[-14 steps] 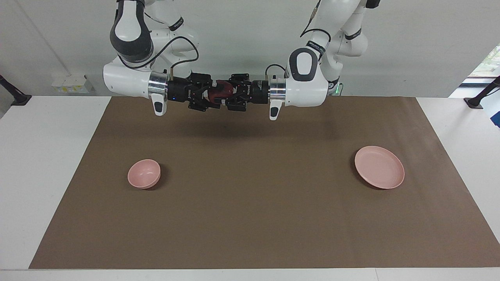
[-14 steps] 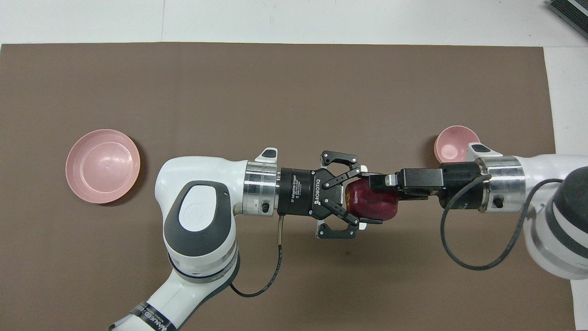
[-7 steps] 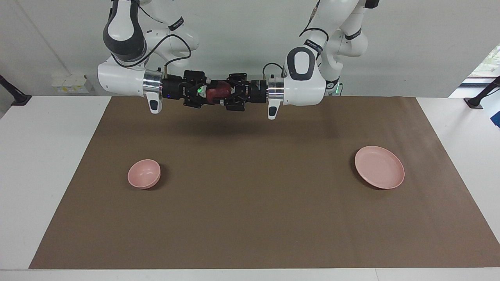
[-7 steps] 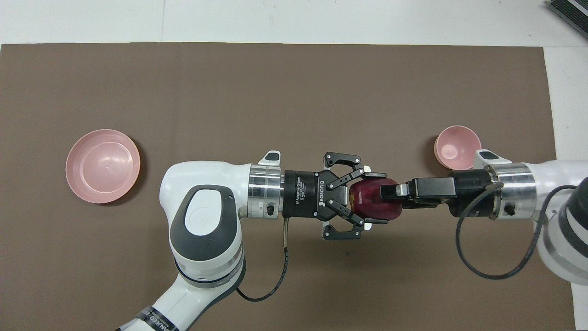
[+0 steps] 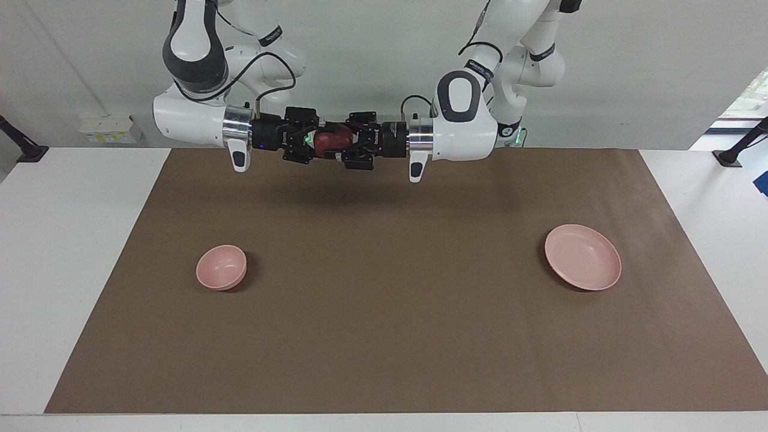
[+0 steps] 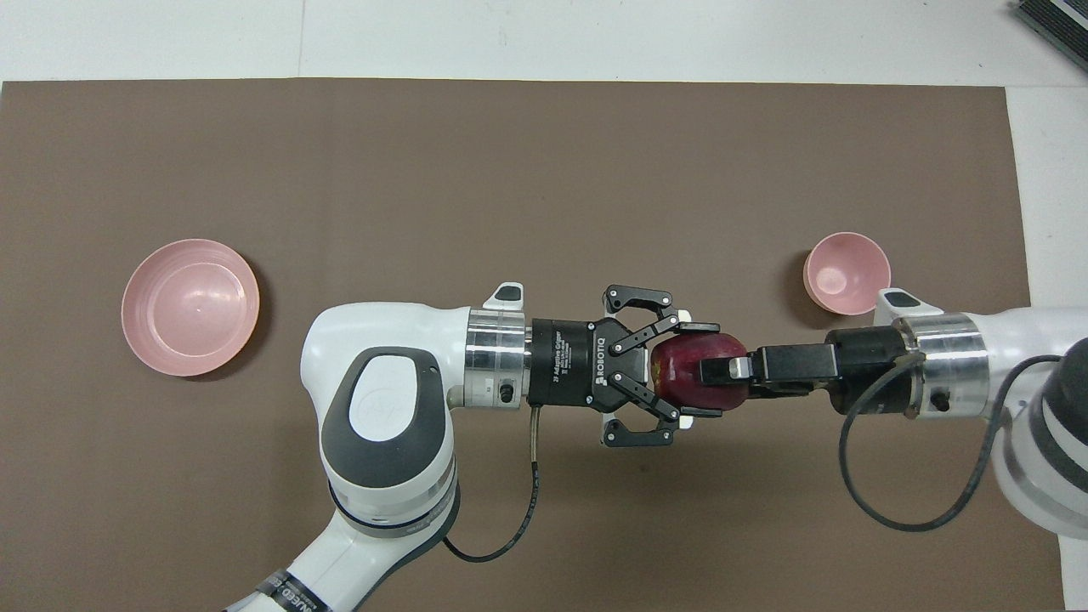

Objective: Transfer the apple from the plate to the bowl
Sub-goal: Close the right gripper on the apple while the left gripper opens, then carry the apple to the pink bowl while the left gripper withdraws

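The robot's left gripper is holding the apple [image 6: 699, 369] far away from the bowl, and the right gripper's open fingers are around it. Next, the right gripper needs to close on the apple, and the left gripper lets go and moves away before the right gripper takes the apple to the bowl [image 6: 847, 274].
The dark red apple [image 5: 333, 138] [image 6: 676, 374] hangs in the air over the brown mat, between my two grippers. My left gripper [image 5: 339, 143] [image 6: 700, 371] is shut on it, one finger on each side. My right gripper [image 5: 321, 141] [image 6: 719, 371] comes in from the bowl's end and reaches over the apple, tip to tip with the left one. The pale pink plate [image 5: 582, 257] [image 6: 189, 306] lies empty toward the left arm's end. The small pink bowl [image 5: 221, 267] [image 6: 847, 272] stands empty toward the right arm's end.
A brown mat [image 5: 384, 312] covers most of the white table. A black cable [image 6: 892, 501] loops from the right wrist.
Both grippers and the apple stayed at about the same height and shifted slightly toward the right arm's end. The right gripper stayed at about the apple's middle.
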Robot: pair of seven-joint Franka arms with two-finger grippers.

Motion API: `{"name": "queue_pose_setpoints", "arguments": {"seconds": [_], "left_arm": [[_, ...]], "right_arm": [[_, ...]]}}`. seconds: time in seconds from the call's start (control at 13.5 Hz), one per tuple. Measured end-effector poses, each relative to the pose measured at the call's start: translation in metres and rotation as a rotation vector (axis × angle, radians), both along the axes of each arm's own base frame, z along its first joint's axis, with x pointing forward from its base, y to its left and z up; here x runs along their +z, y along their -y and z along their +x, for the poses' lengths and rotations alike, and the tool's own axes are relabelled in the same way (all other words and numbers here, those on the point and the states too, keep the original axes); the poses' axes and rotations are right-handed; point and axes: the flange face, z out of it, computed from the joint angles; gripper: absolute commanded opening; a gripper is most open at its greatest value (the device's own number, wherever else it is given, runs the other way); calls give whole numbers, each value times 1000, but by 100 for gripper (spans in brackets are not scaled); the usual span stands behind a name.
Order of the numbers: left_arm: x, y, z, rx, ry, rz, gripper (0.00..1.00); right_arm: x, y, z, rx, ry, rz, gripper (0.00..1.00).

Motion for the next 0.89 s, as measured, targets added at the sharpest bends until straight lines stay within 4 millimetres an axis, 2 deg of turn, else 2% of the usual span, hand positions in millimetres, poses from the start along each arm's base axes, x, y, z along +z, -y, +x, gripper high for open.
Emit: {"name": "queue_pose_setpoints", "arguments": {"seconds": [0.22,0.3,0.37,0.67,0.89], "left_arm": [[-2,-1,-1,2,-9,3,0],[-2,-1,-1,2,-12,4,59],[-2,-1,-1,2,-12,4,100],[3,-3,1,7,-2,0,100],[1,-18,13,7,45,41,100]], "right_arm": [[0,1,-1,-6,-21,-1,0],[0,1,-1,-6,-25,-1,0],[0,1,-1,-6,-26,-2,0],[-8,7,-2,12,-52,-68,0],[-18,31,1,12,-70,-173,0]]}}
